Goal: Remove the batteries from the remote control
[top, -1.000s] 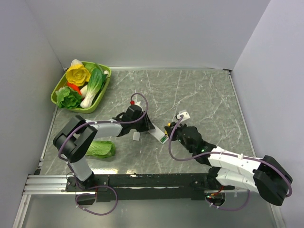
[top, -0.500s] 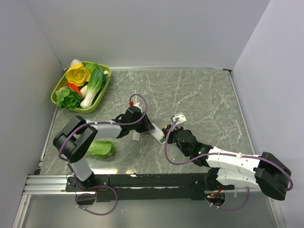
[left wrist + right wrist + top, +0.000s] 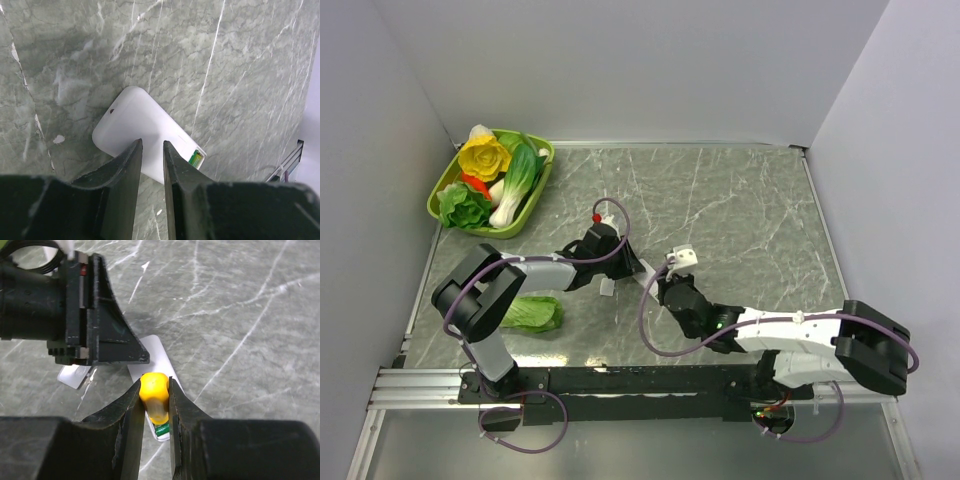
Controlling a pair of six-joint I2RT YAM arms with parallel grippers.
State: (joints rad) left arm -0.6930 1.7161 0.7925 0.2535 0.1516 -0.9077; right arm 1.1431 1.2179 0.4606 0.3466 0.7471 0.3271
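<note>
Next, my right gripper lowers the screwdriver's tip between the batteries (image 3: pixel 196 159) and pries one out, because the batteries sit in the remote's end compartment (image 3: pixel 161 431) and the screwdriver is hovering above.
The white remote control (image 3: pixel 145 127) lies flat on the marble with its back up. Its end compartment is open and shows the green batteries (image 3: pixel 196 159). My left gripper (image 3: pixel 152 142) has its jaws drawn to a narrow slit with nothing between them. Its tips rest on the remote's near edge, as also seen from above (image 3: pixel 623 262). My right gripper (image 3: pixel 155 379) is shut on a yellow screwdriver handle (image 3: pixel 154 390) and hovers right over the remote (image 3: pixel 161 352). The batteries (image 3: pixel 161 430) peek out just below the handle. The screwdriver shaft is hidden.
A small white cover piece (image 3: pixel 607 287) lies beside the left gripper. A loose green leafy vegetable (image 3: pixel 532 313) sits by the left arm's elbow. A green basket (image 3: pixel 548 152) of toy vegetables stands at the back left. Grey walls close in on three sides.
My right arm has swung left and brought the screwdriver from beside the remote to over its battery end. The left gripper and the remote have stayed put.
</note>
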